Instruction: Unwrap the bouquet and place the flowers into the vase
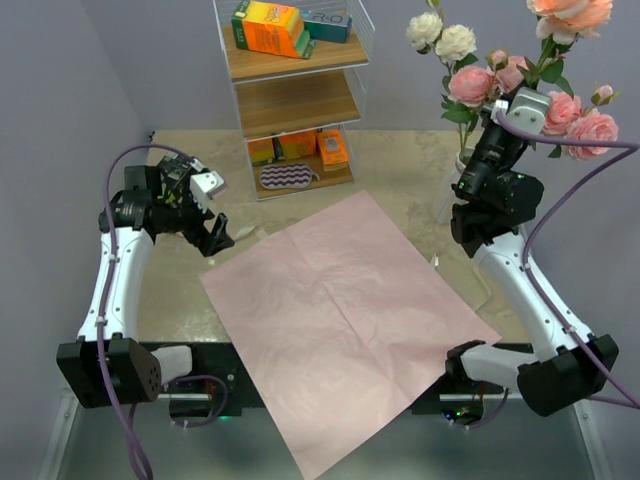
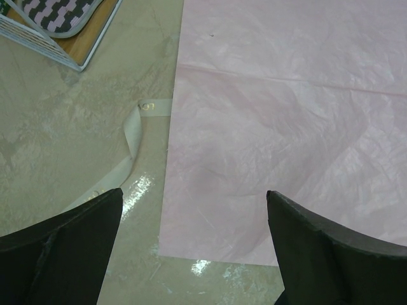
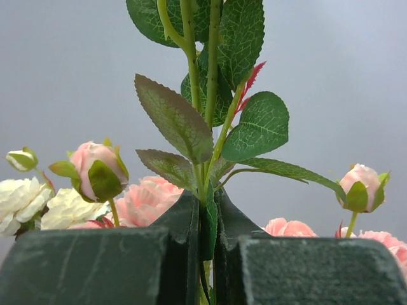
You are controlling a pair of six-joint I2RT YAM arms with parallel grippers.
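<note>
The green leafy stem [image 3: 210, 101] is upright above the white vase [image 1: 464, 157], so my right gripper goes on lowering it until the peach flower sits among the pink roses.
The bouquet's pink sheet [image 1: 345, 315] lies unwrapped, spread flat across the table. Flowers stand at the back right: pink roses [image 1: 578, 122], cream-white blooms [image 1: 441, 36] and a peach one [image 1: 570, 12]. The white vase [image 1: 447, 203] beneath them is mostly hidden behind my right arm. My right gripper [image 3: 207, 213] is raised among the blooms and shut on a green leafy stem [image 3: 191, 57]. My left gripper [image 1: 217, 240] hangs open and holds nothing, low over the sheet's left corner [image 2: 191, 241]. A cream ribbon [image 2: 133, 136] lies just beside that corner.
A wire-and-wood shelf rack [image 1: 295, 90] stands at the back centre with orange and green boxes [image 1: 270, 27] and a striped pouch [image 1: 288, 176]. The pink sheet overhangs the table's near edge between the two arm bases.
</note>
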